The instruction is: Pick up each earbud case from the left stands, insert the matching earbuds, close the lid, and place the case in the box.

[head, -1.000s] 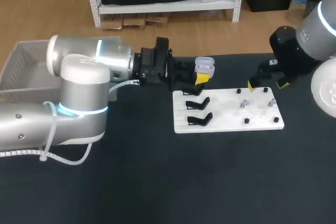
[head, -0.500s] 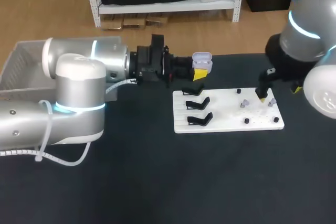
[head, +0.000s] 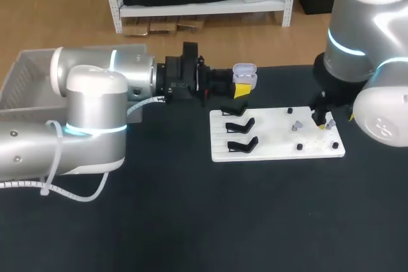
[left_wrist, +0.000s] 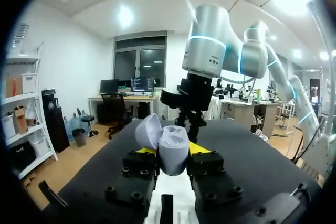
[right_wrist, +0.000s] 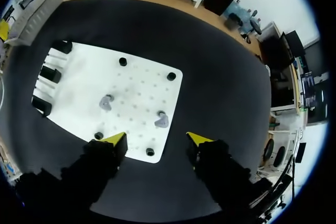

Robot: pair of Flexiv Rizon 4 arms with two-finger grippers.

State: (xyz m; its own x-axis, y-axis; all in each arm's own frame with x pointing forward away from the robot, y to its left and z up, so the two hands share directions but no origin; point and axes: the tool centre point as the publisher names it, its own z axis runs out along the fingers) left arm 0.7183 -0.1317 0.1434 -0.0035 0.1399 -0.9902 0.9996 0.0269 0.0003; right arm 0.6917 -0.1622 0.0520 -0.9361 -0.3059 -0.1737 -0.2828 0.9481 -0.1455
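The nearer lavender earbud [right_wrist: 162, 121] has a dark peg [right_wrist: 160, 113] peeking out behind it, so the earbud will come off and leave that peg standing when I lift it.
A lavender earbud case [head: 246, 77] with its lid up is held above the table's far edge, and my left gripper [head: 241, 92] is shut on it. In the left wrist view the case [left_wrist: 171, 149] stands between the fingers of the left gripper [left_wrist: 171, 156], its empty sockets showing. Two lavender earbuds [head: 295, 127] [head: 329, 123] lie on the right half of the white board [head: 274, 138]. My right gripper [head: 320, 119] hangs just over them, open. From its wrist, the right gripper [right_wrist: 157, 139] has one earbud [right_wrist: 161, 121] just ahead of its fingers and the other earbud [right_wrist: 106, 102] further off.
Black case stands [head: 241, 136] line the board's left edge, with nothing on them. Small black pegs [head: 299, 147] dot the board's right half. A grey mesh box [head: 25, 71] sits at the far left, beside my left arm.
My right arm has come down a little, near the board's far right corner, to just above the earbuds. The left gripper and the case shifted only slightly.
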